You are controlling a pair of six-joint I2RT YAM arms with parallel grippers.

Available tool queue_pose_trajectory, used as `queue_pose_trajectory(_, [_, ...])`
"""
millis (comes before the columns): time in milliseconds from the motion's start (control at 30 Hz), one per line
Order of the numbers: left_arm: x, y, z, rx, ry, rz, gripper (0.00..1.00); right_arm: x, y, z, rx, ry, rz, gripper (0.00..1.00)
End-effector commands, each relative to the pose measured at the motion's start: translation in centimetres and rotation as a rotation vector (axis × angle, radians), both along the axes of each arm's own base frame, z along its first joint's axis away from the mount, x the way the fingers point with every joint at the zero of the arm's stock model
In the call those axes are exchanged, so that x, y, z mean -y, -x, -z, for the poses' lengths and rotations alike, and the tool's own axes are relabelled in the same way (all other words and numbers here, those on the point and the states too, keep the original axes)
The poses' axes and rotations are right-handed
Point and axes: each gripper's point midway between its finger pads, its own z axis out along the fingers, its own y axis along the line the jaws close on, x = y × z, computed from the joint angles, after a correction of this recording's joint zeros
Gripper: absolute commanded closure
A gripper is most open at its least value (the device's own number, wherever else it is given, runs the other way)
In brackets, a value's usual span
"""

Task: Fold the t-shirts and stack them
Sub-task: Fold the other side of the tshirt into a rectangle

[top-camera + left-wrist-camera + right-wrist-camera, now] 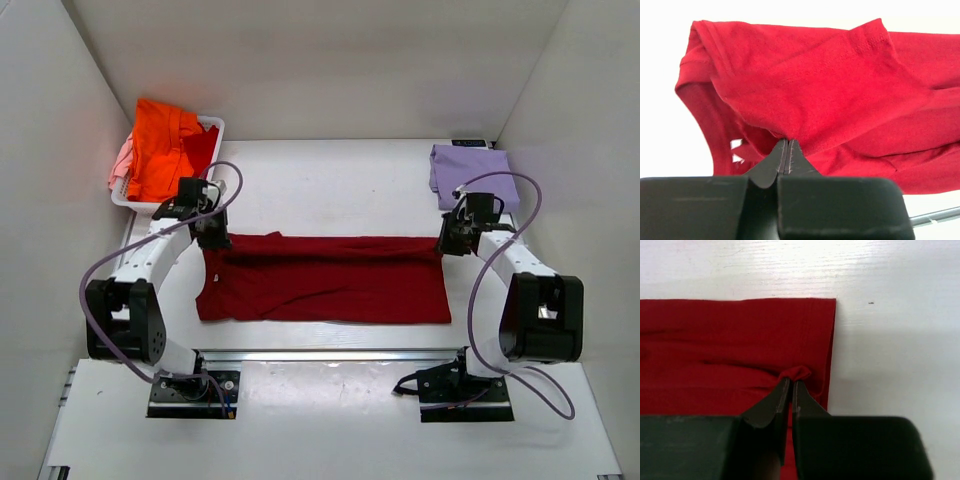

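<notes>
Next, I swing the dark red t-shirt by its hem end [432, 268] with my right gripper toward the near bar before folding, since it's crosswise as a long band [330, 285].
A large dark red t-shirt [325, 280] lies spread lengthwise across the middle of the table, folded into a long band. My left gripper [214, 238] is shut on its far left corner by the sleeve; the pinched cloth [790, 135] drapes down in the left wrist view. My right gripper [447, 240] is shut on a small pinch of cloth [796, 374] at its far right corner, close to the shirt's right edge. A folded lavender t-shirt [470, 170] lies at the far right. A bright orange t-shirt [165, 145] and a pale pink one [120, 160] fill the basket.
A white slatted basket [215, 125] stands at the far left corner. White walls close in the table on the left, back and right. A metal rail [330, 354] runs along the near edge by the arm bases.
</notes>
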Motion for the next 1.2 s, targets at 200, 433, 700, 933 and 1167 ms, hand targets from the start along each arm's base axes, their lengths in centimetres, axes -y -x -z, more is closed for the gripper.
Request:
queue_pose_trajectory(200, [-1.2, 2.0, -1.2, 0.052, -0.015, -0.032, 1.00, 1.3, -0.2, -2.7, 0.137, 0.006, 0.009, 1.00])
queue_pose_trajectory(433, [-0.9, 4.0, 0.0, 0.020, -0.008, -0.021, 1.00, 0.3, 1.6, -1.3, 0.087, -0.002, -0.019, 1.00])
queue_pose_trajectory(700, [-1.6, 6.5, 1.5, -0.036, -0.032, -0.050, 0.93, 1.9, 3.6, 0.0, 0.000, -0.005, 0.100, 0.99])
queue_pose_trajectory(933, [-2.9, 7.1, 1.1, 0.030, -0.055, -0.144, 0.56, 3.3, 3.8, -2.1, 0.050, 0.034, 0.186, 0.52])
queue_pose_trajectory(1167, [1.3, 7.0, 1.2, 0.010, 0.032, -0.066, 0.62, -0.3, 1.0, -2.7, 0.111, -0.032, -0.003, 1.00])
